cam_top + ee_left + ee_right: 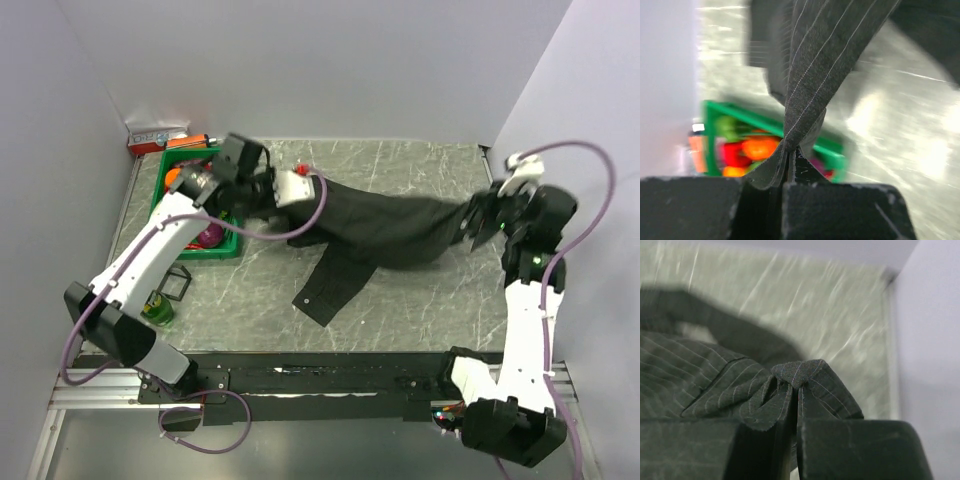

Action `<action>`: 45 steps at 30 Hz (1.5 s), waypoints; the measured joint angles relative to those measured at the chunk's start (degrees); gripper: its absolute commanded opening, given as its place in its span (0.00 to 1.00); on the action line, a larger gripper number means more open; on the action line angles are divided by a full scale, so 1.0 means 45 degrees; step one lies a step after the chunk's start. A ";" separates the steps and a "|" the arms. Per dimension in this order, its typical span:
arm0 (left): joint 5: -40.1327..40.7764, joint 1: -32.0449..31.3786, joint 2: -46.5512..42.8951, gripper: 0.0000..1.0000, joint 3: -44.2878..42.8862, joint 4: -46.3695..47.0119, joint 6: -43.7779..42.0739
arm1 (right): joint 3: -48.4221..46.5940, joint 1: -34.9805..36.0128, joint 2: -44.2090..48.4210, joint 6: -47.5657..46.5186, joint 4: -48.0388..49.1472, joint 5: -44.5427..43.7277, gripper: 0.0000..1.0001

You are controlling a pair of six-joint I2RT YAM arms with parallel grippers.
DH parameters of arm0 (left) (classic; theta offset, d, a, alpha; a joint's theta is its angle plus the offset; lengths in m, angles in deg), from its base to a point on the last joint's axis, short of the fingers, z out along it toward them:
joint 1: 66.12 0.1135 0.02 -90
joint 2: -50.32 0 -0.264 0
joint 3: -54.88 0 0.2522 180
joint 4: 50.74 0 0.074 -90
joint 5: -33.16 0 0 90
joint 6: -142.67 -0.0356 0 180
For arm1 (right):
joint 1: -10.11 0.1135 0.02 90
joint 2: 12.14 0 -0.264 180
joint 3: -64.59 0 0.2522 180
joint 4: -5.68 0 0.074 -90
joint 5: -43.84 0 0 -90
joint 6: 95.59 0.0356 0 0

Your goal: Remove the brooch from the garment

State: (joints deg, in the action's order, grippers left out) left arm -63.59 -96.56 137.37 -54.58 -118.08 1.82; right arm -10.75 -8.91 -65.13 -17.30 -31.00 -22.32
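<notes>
The garment runs in a taut, narrow fold (812,87) above the green basket, so next my left gripper lays it on the open tabletop (268,262) and takes another edge.
The garment (390,225), dark charcoal with fine pinstripes, is stretched across the table between my two grippers, with one sleeve hanging toward the front. My left gripper (262,205) is shut on a fold at its left end, seen close in the left wrist view (790,155), where the cloth (820,65) runs taut away from the jaws. My right gripper (478,222) is shut on a folded edge at its right end (795,390), with the cloth (700,380) bunched to the left. A tiny red spot (299,170), part of the cable fitting, shows beside the left wrist. Neither wrist view shows it.
A green basket (165,160) of coloured toys stands at the far left, behind my left gripper (835,150). A red and white box (155,138) lies in the back left corner. A green can (157,308) and a black frame (178,283) sit front left. Walls close both sides.
</notes>
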 measured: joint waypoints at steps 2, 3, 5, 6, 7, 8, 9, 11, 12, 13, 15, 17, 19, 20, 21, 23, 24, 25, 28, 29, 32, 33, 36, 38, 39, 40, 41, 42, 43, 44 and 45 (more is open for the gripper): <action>-0.0233 -0.0301 -0.0330 0.01 0.0568 -0.0369 0.0529 | 0.0952 -0.0024 0.0296 -0.0063 -0.0466 0.0398 0.00; -0.0389 -0.0427 -0.0418 0.01 0.0729 -0.0437 0.0792 | 0.1394 -0.0029 0.0393 -0.0083 -0.0685 0.0646 0.00; -0.0714 -0.0520 -0.0466 0.01 0.0942 -0.0408 0.1180 | 0.2055 -0.0029 0.0520 -0.0073 -0.1010 0.1044 0.00; -0.0865 -0.0520 -0.0461 0.01 0.1044 -0.0389 0.1341 | 0.2259 -0.0029 0.0529 -0.0073 -0.1224 0.1219 0.00; -0.0942 -0.0515 -0.0389 0.01 0.1146 -0.0345 0.1477 | 0.2385 -0.0029 0.0457 -0.0078 -0.1404 0.1350 0.00; -0.0996 -0.0515 -0.0291 0.01 0.1253 -0.0282 0.1549 | 0.2419 -0.0029 0.0350 -0.0083 -0.1535 0.1462 0.00; -0.1005 -0.0505 -0.0151 0.01 0.1365 -0.0185 0.1574 | 0.2429 -0.0029 0.0175 -0.0092 -0.1642 0.1554 0.00; -0.0991 -0.0476 0.0325 0.01 0.1666 0.0078 0.1559 | 0.2429 -0.0029 -0.0393 -0.0204 -0.1860 0.1637 0.00; -0.0971 -0.0461 0.0563 0.01 0.1812 0.0189 0.1559 | 0.2429 -0.0029 -0.0699 -0.0306 -0.1948 0.1642 0.00; -0.0933 -0.0423 0.0952 0.01 0.2030 0.0345 0.1554 | 0.2443 -0.0029 -0.1161 -0.0427 -0.2040 0.1647 0.14; -0.0860 -0.0359 0.1802 0.01 0.2443 0.0627 0.1564 | 0.2540 -0.0029 -0.1889 -0.0656 -0.2137 0.1632 0.31; -0.0855 -0.0267 0.2788 0.01 0.2603 0.0719 0.1627 | 0.2555 -0.0034 -0.2579 -0.0908 -0.2463 0.1613 0.45; -0.0889 -0.0199 0.3575 0.01 0.2579 0.0792 0.1860 | 0.2535 -0.0034 -0.2958 -0.1277 -0.2720 0.1579 0.51; -0.0923 -0.0155 0.3900 0.01 0.2506 0.0797 0.2016 | 0.2487 -0.0034 -0.3050 -0.1491 -0.2909 0.1525 0.59; -0.0996 -0.0112 0.4158 0.01 0.2395 0.0801 0.2210 | 0.2448 -0.0034 -0.3065 -0.1773 -0.3070 0.1467 0.61; -0.1219 -0.0073 0.4415 0.01 0.2079 0.0821 0.2555 | 0.2433 -0.0034 -0.2759 -0.2404 -0.3298 0.1297 0.61; -0.1350 -0.0073 0.4483 0.01 0.1870 0.0860 0.2773 | 0.2433 -0.0034 -0.2467 -0.2890 -0.3415 0.1248 0.61; -0.1501 -0.0073 0.4532 0.01 0.1603 0.0879 0.2953 | 0.2443 -0.0034 -0.2123 -0.3347 -0.3531 0.1239 0.61; -0.1938 -0.0087 0.4571 0.01 0.0816 0.1103 0.3487 | 0.2642 -0.0034 -0.0534 -0.5430 -0.4061 0.1554 0.60; -0.2006 -0.0087 0.4571 0.01 0.0646 0.1166 0.3594 | 0.2798 -0.0034 0.0015 -0.6057 -0.4265 0.1671 0.58; -0.2191 -0.0087 0.4575 0.01 0.0340 0.1341 0.3881 | 0.2987 -0.0034 0.0777 -0.7621 -0.5357 0.2210 0.55; -0.2210 -0.0087 0.4600 0.01 0.0301 0.1321 0.3915 | 0.2982 -0.0034 0.0806 -0.8014 -0.5702 0.2487 0.54; -0.2205 -0.0087 0.4711 0.01 0.0233 0.1302 0.3997 | 0.2982 -0.0029 0.0068 -0.9180 -0.7305 0.3327 0.55; -0.2205 -0.0087 0.4828 0.01 0.0233 0.1287 0.4124 | 0.2997 -0.0029 -0.0680 -0.9413 -0.7859 0.3536 0.59; -0.2210 -0.0087 0.4881 0.01 0.0233 0.1277 0.4177 | 0.3070 -0.0034 -0.1273 -0.9476 -0.7932 0.3599 0.60; -0.2225 -0.0087 0.4911 0.01 0.0233 0.1277 0.4221 | 0.3162 -0.0034 -0.1695 -0.9491 -0.7932 0.3619 0.61; -0.2259 -0.0083 0.4925 0.01 0.0233 0.1277 0.4250 | 0.3254 -0.0034 -0.2166 -0.9510 -0.7990 0.3648 0.62; -0.2307 -0.0083 0.4930 0.01 0.0233 0.1273 0.4274 | 0.3337 -0.0034 -0.2574 -0.9486 -0.7975 0.3687 0.62; -0.2336 -0.0087 0.4930 0.01 0.0233 0.1273 0.4294 | 0.3361 -0.0029 -0.2992 -0.9442 -0.8000 0.3745 0.62; -0.2356 -0.0087 0.4930 0.01 0.0233 0.1263 0.4342 | 0.3361 -0.0029 -0.3337 -0.9389 -0.7990 0.3852 0.63; -0.2370 -0.0087 0.4935 0.01 0.0233 0.1253 0.4371 | 0.3337 -0.0029 -0.3832 -0.9321 -0.7980 0.3988 0.63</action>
State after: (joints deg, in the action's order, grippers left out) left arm -74.25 -96.95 159.57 -53.53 -112.44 21.49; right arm 4.26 -9.04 -82.38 -59.24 -66.91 -4.38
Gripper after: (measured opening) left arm 0.022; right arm 0.621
